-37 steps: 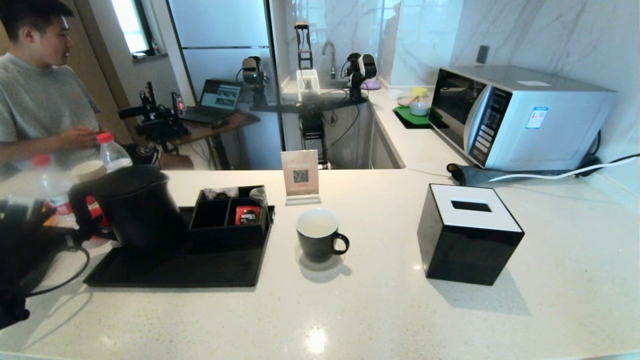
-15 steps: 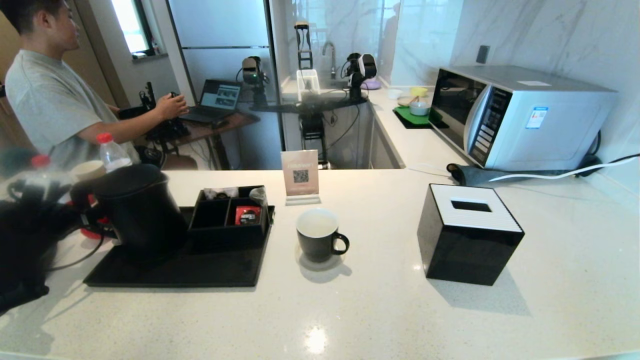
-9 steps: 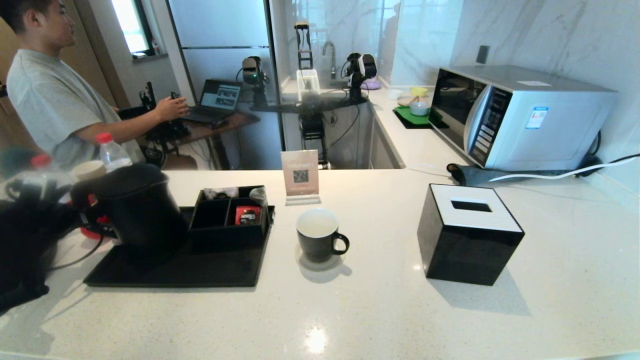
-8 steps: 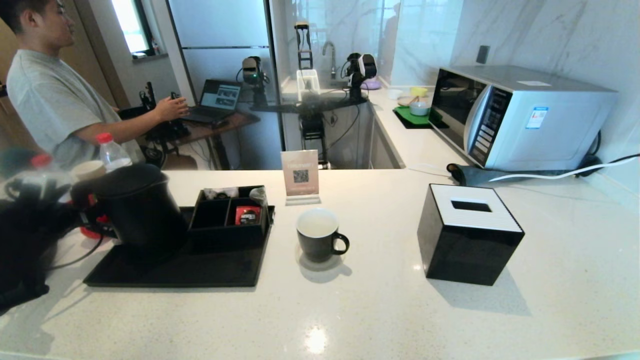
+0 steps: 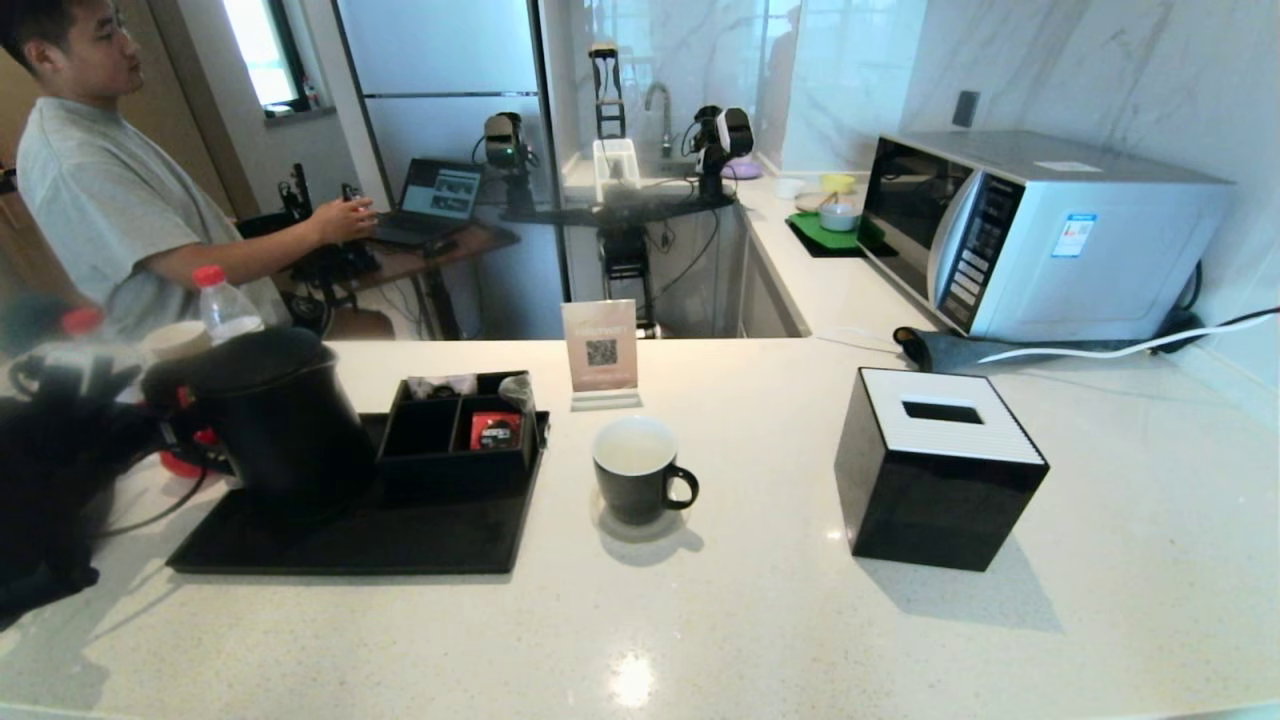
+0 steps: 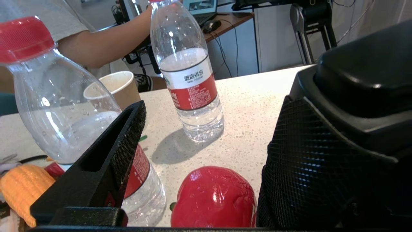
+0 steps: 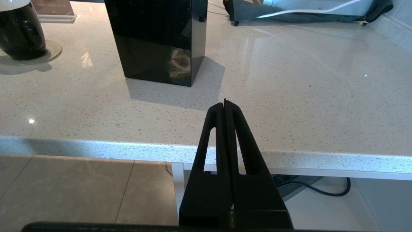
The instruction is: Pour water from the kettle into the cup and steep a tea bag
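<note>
The black kettle's lid [image 5: 254,356] sits flat and closed around the kettle's rim [image 5: 274,384], so I expect it to stay shut when I tilt the kettle to pour.
The black kettle [image 5: 275,415] stands upright on the left of a black tray [image 5: 350,545]. Its shiny black handle [image 6: 367,74] shows just beyond one finger. My left gripper [image 5: 160,435] sits at the handle's left side, open [image 6: 212,129]; only a red toy pepper and bottles show between the mesh fingers [image 6: 305,161]. The black cup [image 5: 637,485] stands right of the tray, empty, with a white [image 5: 632,452] inside, and also shows in the right wrist view [image 7: 19,35]. My right gripper [image 7: 224,103] is shut on nothing, low in front of the counter edge.
A black organizer [image 5: 462,430] on the tray holds a red packet [image 5: 497,430]. Two water bottles [image 6: 186,74], a paper cup [image 6: 116,88], a red toy pepper [image 6: 212,196] and toy corn [image 6: 22,187] crowd the left. A sign [image 5: 600,355], tissue box [image 5: 935,465] and microwave [image 5: 1040,235] stand further right.
Since 2.5 s ago my left arm has shifted a little beside the kettle handle, and the person has turned to the laptop. Over the last second nothing on the counter moved.
</note>
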You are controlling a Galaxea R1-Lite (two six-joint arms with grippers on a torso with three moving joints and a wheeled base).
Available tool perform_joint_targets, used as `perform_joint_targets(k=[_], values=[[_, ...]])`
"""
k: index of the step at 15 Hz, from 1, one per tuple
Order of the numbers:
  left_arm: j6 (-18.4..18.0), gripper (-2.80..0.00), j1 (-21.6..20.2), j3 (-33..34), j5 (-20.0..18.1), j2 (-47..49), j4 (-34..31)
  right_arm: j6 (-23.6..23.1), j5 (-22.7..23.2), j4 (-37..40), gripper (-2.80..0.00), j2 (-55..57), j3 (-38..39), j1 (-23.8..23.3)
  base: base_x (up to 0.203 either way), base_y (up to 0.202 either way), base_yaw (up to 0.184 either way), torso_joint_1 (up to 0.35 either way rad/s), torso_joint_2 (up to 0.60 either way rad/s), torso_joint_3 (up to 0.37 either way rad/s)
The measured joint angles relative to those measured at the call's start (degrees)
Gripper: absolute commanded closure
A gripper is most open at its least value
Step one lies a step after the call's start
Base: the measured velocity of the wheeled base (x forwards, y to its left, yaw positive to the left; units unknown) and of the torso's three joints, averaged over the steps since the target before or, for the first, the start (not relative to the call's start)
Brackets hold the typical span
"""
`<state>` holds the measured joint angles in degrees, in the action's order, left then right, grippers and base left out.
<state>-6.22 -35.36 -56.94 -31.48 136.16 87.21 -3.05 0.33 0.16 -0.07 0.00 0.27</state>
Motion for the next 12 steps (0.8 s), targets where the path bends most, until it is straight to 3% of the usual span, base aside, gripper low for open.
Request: perform_joint_targets(k=[12], values=[[-0.1,-2.8,1.6,-2.2,0.4,1.5,0.0,0.0,0.0,0.0,0.0,0.0,0.0,0.0,0.0,0.0,0.0,0.0,0.0,0.0]])
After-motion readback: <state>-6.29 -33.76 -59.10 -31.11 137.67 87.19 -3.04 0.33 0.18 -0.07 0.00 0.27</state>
